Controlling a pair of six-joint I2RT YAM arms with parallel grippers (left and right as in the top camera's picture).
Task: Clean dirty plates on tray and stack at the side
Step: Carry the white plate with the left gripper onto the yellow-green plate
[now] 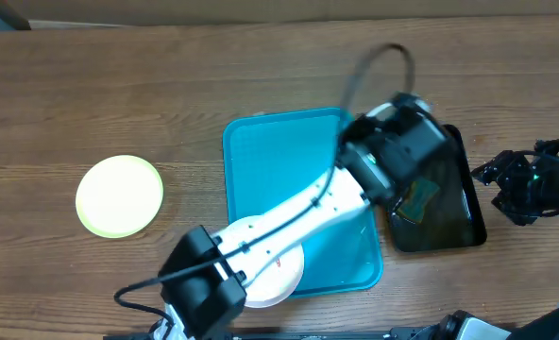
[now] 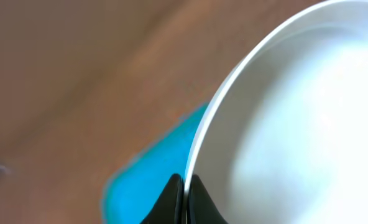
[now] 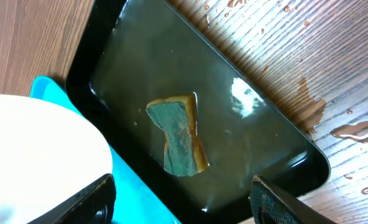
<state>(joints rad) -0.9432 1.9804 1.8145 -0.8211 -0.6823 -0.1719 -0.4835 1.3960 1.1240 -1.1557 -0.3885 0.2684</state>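
Note:
My left gripper keeps carrying until the plates stack and then lets go, since the held white plate's side (image 2: 302,124) looks clean and the green-rimmed plate (image 1: 119,196) lies uncovered.
In the left wrist view my left gripper (image 2: 185,190) is shut on the rim of a white plate (image 2: 296,112), with the cyan tray (image 2: 153,168) below it. My right gripper (image 3: 184,202) is open and empty above the black tray's near edge, with a white plate (image 3: 41,149) at its left over the cyan tray (image 3: 137,196). Overhead, the cyan tray (image 1: 279,161) lies mid-table. A white plate (image 1: 284,274) with a small red speck sits at its front edge, partly under an arm. The green-rimmed plate (image 1: 119,195) lies on the table at the left. Both grippers are visible overhead.
A glossy black tray (image 1: 459,231) holding water and a green-yellow sponge (image 1: 417,198) stands right of the cyan tray; the sponge also shows in the right wrist view (image 3: 179,140). Water drops lie on the wood (image 3: 352,130) beside it. A long white arm link (image 1: 317,203) crosses the cyan tray.

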